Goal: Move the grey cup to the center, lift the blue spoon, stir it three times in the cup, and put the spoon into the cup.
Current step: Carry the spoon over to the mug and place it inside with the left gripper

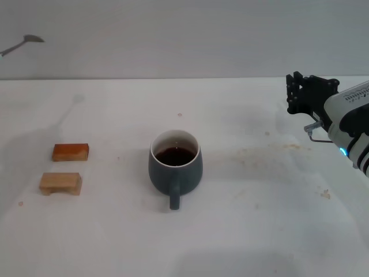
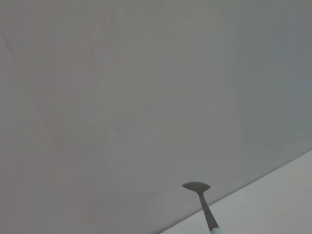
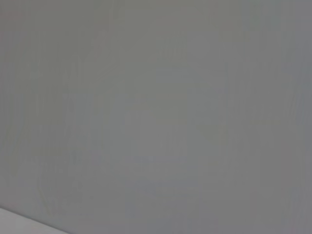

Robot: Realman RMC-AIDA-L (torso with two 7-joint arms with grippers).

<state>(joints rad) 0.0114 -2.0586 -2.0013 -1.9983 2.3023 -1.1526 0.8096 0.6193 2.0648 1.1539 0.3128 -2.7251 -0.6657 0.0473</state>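
My left gripper points the blue spoon's bowl [image 1: 33, 38] up at the grey wall, so next I swing right, tip it down and lower it into the grey cup [image 1: 176, 154].
The grey cup [image 1: 175, 168] stands upright near the middle of the white table [image 1: 259, 231]. Its handle points toward me and dark liquid sits inside its pale rim. The blue spoon [image 1: 27, 41] hangs in the air at the far upper left, in front of the grey wall, well away from the cup. In the left wrist view the blue spoon [image 2: 202, 199] juts out bowl-first, its light blue handle running off the frame's edge. My left gripper holds that handle outside the frames. My right gripper [image 1: 295, 92] hovers above the table's far right side, away from the cup.
Two small wooden blocks lie on the left of the table, an orange-brown block [image 1: 71, 152] and a tan block [image 1: 60, 183] in front of it. Faint brownish stains [image 1: 266, 151] mark the table right of the cup.
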